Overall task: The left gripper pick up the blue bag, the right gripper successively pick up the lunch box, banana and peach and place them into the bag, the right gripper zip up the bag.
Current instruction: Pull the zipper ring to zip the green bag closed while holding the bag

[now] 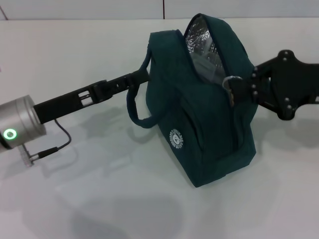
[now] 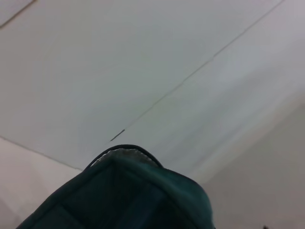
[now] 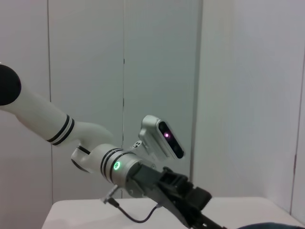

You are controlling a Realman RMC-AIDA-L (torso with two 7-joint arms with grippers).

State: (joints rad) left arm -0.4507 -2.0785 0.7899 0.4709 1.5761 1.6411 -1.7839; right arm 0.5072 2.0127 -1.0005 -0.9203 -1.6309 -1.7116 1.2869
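Note:
My left gripper needs to move back and turn the bag upright [image 1: 160,82] before my right gripper pulls any further, because the dark green bag is tilted with its zip edges gaping apart [image 1: 207,54].
The dark green bag [image 1: 199,134] stands tilted on the white table [image 1: 75,50], its top gaping at the far end and showing silver lining [image 1: 202,42]. My left gripper [image 1: 142,76] reaches in from the left and is open at the bag's upper left edge by the carry handle [image 1: 137,112]. From the right, my right gripper [image 1: 238,88] is shut on the metal zipper pull [image 1: 230,81] partway along the zip. The left wrist view shows only the bag's top [image 2: 138,191]. Lunch box, banana and peach are out of view.
The left arm's cable [image 1: 55,144] hangs above the table beside its silver wrist [image 1: 17,124]. In the right wrist view the left arm [image 3: 109,164] stands before a panelled wall [image 3: 238,95].

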